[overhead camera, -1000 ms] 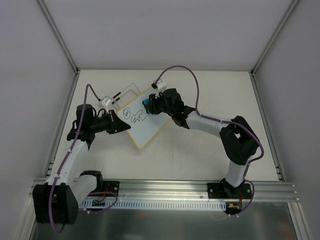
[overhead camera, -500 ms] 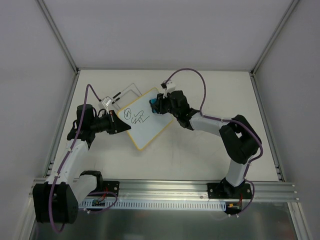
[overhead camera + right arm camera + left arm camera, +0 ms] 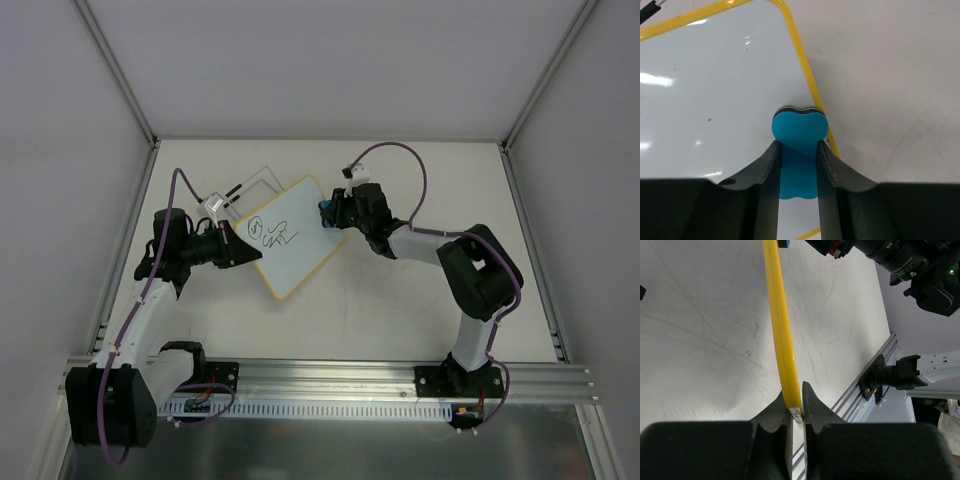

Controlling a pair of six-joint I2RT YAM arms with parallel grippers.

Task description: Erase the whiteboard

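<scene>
The blue eraser is touching the yellow rim [image 3: 819, 101] over clean board, so my right gripper should wipe it back over the black scribbles [image 3: 272, 233] near my left gripper.
The whiteboard [image 3: 295, 245] is held tilted above the table, with black scribbles [image 3: 272, 232] on its left part. My left gripper [image 3: 243, 250] is shut on its yellow rim; the left wrist view shows the rim [image 3: 782, 330] edge-on between the jaws of that gripper [image 3: 796, 410]. My right gripper [image 3: 333, 210] is shut on a blue eraser [image 3: 326, 207] at the board's right edge. In the right wrist view the eraser [image 3: 800, 127] sits between the fingers of that gripper [image 3: 799, 150], its tip against the yellow rim, over clean white board [image 3: 715, 75].
A thin metal wire frame with black sleeves lies behind the board at the back left. An aluminium rail [image 3: 400, 376] runs along the near edge. Grey enclosure walls stand on the left, right and back.
My right gripper has carried the eraser to the right, from the board's upper middle to its right edge. The scribbles look unchanged. The left arm and the board have not moved.
</scene>
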